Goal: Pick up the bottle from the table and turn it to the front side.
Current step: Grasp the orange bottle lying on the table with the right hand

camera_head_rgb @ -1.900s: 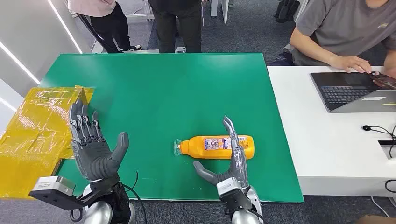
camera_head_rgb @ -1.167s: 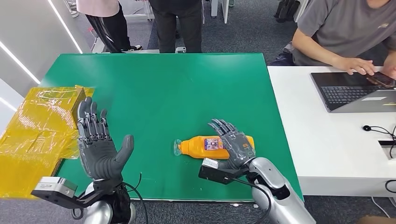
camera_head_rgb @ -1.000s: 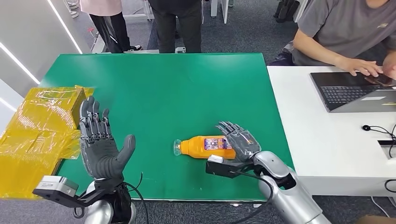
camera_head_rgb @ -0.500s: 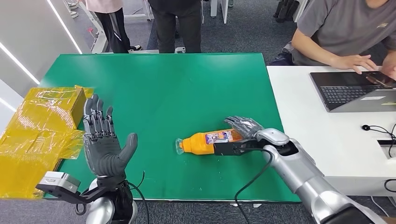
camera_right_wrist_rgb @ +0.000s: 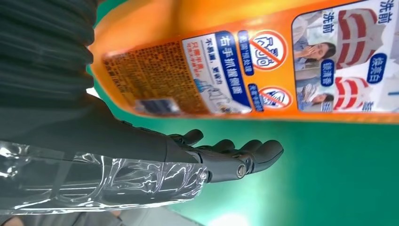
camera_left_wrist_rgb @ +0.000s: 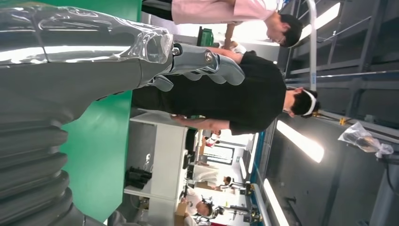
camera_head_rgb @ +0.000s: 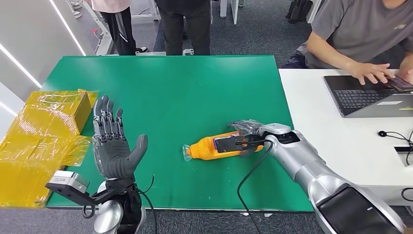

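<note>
I see the clear cap [camera_head_rgb: 186,152] sitting straight and close against the orange neck [camera_head_rgb: 194,150], so it will stay in place when I turn the bottle over.
An orange bottle [camera_head_rgb: 207,147] with a clear cap lies on its side on the green table [camera_head_rgb: 185,92], cap toward the left and label facing up. My right hand [camera_head_rgb: 247,129] reaches in from the right over the bottle's base end, fingers [camera_head_rgb: 241,126] stretched out along its far side. Up close, the bottle [camera_right_wrist_rgb: 244,61] lies against the palm of the right hand [camera_right_wrist_rgb: 117,155], and a strip of green table shows between its label and the fingers [camera_right_wrist_rgb: 244,157]. My left hand [camera_head_rgb: 113,146] is raised near the table's front left, upright with fingers spread, holding nothing; the left hand [camera_left_wrist_rgb: 94,70] shows near its own camera too.
A yellow film-wrapped box [camera_head_rgb: 58,111] and loose yellow wrap sit at the left edge. A white table [camera_head_rgb: 331,146] adjoins on the right with a laptop [camera_head_rgb: 367,95] and a seated person typing. Other people [camera_head_rgb: 185,24] stand beyond the far edge.
My right hand turned over, swung from the near side of the bottle over its base end, and the bottle's base shifted away, tilting it. The left hand drifted slightly right.
</note>
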### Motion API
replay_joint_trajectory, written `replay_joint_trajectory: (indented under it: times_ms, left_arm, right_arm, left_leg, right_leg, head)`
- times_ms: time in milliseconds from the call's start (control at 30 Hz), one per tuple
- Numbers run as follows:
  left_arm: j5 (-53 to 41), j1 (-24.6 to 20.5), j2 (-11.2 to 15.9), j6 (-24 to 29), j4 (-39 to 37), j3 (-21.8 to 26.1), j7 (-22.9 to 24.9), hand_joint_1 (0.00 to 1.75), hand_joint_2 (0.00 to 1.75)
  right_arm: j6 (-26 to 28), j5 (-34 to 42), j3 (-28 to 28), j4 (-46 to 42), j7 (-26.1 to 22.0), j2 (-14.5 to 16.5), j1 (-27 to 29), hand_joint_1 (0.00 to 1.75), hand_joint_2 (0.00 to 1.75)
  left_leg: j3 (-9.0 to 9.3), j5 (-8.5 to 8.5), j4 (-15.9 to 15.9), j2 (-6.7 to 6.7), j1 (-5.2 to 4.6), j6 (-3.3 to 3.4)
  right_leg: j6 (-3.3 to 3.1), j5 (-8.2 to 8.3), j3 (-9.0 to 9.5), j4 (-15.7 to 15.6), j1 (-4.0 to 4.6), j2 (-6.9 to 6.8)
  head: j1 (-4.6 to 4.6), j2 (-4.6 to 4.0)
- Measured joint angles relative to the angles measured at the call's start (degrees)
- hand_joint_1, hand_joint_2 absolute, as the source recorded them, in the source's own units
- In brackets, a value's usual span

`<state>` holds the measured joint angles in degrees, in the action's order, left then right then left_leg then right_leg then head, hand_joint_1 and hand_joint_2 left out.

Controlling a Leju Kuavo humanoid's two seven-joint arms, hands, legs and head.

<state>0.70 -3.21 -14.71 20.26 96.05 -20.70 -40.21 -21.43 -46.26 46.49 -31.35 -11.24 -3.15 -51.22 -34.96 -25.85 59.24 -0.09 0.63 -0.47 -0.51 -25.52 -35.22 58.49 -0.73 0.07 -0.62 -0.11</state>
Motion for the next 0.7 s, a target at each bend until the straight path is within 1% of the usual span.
replay_joint_trajectory:
  times_ms: [300, 467, 500, 600, 633, 700]
  left_arm:
    - [0.2, 0.0, 0.0, 0.8, -0.5, 0.0, 0.0, 0.0, 1.75]
    - [0.5, -0.1, 0.0, 1.2, -0.9, 0.0, 0.0, 0.0, 1.75]
    - [0.5, -0.1, 0.0, 1.2, -1.0, 0.0, 0.0, 0.0, 1.75]
    - [0.5, -0.1, 0.0, 1.4, -1.4, 0.0, 0.0, 0.0, 1.75]
    - [0.5, -0.1, 0.0, 1.4, -1.4, 0.0, 0.0, 0.0, 1.75]
    - [0.6, -0.2, 0.0, 1.5, -1.5, 0.0, 0.0, 0.0, 1.75]
  right_arm:
    - [-3.2, 0.9, 1.6, 5.3, -1.1, 0.9, -1.4, 0.0, 1.75]
    - [-6.8, 1.0, 2.9, 7.1, -0.4, 1.0, -2.7, 0.02, 1.75]
    - [-7.3, 0.9, 3.3, 7.5, -0.2, 1.0, -3.0, 0.36, 1.75]
    - [-6.8, 0.6, 4.3, 8.1, -0.3, 0.9, -3.3, 1.65, 1.75]
    - [-6.1, 0.5, 4.7, 8.1, -0.5, 0.9, -3.3, 1.75, 1.75]
    - [-4.7, 0.3, 5.4, 8.2, -1.1, 0.9, -3.3, 1.75, 1.75]
  left_leg:
    - [0.04, 0.0, 0.0, 0.01, 0.0, 0.0]
    - [0.08, 0.0, 0.0, 0.01, 0.0, 0.0]
    - [0.09, 0.0, 0.0, 0.02, 0.0, 0.0]
    - [0.1, 0.0, 0.0, 0.02, 0.0, 0.0]
    - [0.1, 0.0, 0.0, 0.03, 0.0, 0.0]
    - [0.12, 0.0, 0.0, 0.04, 0.0, 0.0]
  right_leg:
    - [0.0, 0.0, 0.02, 0.0, 0.0, 0.01]
    - [0.0, 0.0, 0.04, 0.0, 0.0, 0.01]
    - [0.0, 0.0, 0.05, 0.0, 0.0, 0.01]
    - [0.0, 0.0, 0.06, 0.0, 0.0, 0.02]
    - [0.0, 0.0, 0.07, 0.0, 0.0, 0.03]
    - [0.0, 0.01, 0.07, 0.0, 0.0, 0.05]
  head:
    - [0.0, 0.0]
    - [-0.01, 0.0]
    - [0.0, 0.0]
    - [0.01, 0.0]
    - [0.01, 0.0]
    - [0.0, 0.0]
